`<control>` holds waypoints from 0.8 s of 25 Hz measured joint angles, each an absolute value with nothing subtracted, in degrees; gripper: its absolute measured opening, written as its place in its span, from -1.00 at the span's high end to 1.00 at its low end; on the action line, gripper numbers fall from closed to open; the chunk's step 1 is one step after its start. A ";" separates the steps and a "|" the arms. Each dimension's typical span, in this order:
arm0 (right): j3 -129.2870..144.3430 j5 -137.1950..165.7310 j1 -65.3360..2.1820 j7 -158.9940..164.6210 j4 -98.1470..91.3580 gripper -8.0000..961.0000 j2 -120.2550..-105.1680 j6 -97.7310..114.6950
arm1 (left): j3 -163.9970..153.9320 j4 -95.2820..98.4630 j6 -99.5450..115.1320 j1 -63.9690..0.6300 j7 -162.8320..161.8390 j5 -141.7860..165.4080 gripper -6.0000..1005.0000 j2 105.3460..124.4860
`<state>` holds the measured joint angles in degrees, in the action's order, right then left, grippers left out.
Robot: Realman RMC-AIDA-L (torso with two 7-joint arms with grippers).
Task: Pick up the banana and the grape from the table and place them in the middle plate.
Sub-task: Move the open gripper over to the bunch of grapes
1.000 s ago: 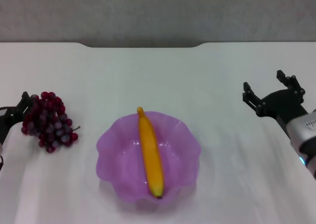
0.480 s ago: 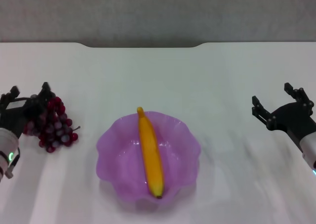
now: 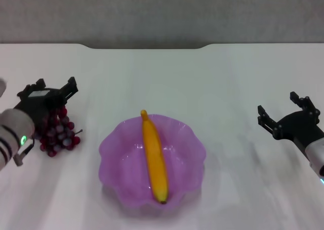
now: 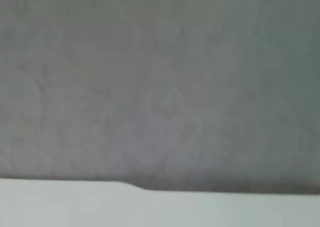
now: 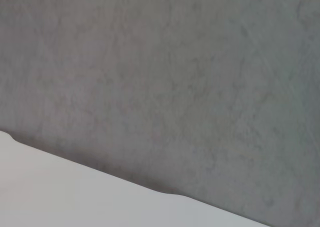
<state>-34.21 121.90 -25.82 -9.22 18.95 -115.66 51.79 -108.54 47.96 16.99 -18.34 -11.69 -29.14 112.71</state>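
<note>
Next, I pull back, tilt down and close on the upper grapes (image 3: 53, 121), since my left gripper's open fingers point beyond the far end of the grape bunch.
The yellow banana (image 3: 154, 156) lies lengthwise inside the purple scalloped middle plate (image 3: 116, 154) at the centre of the white table (image 3: 162, 78). At the left, the dark red grape (image 3: 58, 133) bunch rests on the table. My left gripper (image 3: 48, 90) hovers open right over the bunch, its fingers spread above the top grapes and hiding part of them. My right gripper (image 3: 286, 113) stands open over bare table at the far right, holding nothing. Both wrist views show only the grey wall and the table's far edge.
A grey wall (image 3: 162, 12) rises behind the table, whose far edge has a shallow notch (image 3: 147, 46). White tabletop lies between the plate and each arm.
My left gripper has moved in from the left edge and over the grape bunch. My right gripper has drawn back towards the right and lower in the head view. The banana and plate have not moved.
</note>
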 joint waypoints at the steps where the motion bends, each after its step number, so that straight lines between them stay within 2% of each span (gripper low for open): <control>1: -34.19 121.90 -25.78 -9.21 18.93 -0.86 -115.66 51.76 | -106.87 49.85 13.05 -18.28 -11.68 -27.26 -0.76 112.76; 5: -33.96 121.90 -26.17 -9.19 18.90 -0.86 -115.63 50.78 | -99.77 59.83 -5.45 -18.11 -11.56 -18.79 -0.76 113.79; 10: -33.24 121.90 -26.69 -9.18 18.91 -0.86 -115.66 49.59 | -92.37 68.17 -20.75 -18.07 -7.22 -13.59 -0.76 116.14; 20: -33.22 121.84 -26.67 -8.76 18.88 -0.86 -115.66 49.48 | -81.97 72.45 -41.40 -20.19 3.94 -19.51 -0.76 116.06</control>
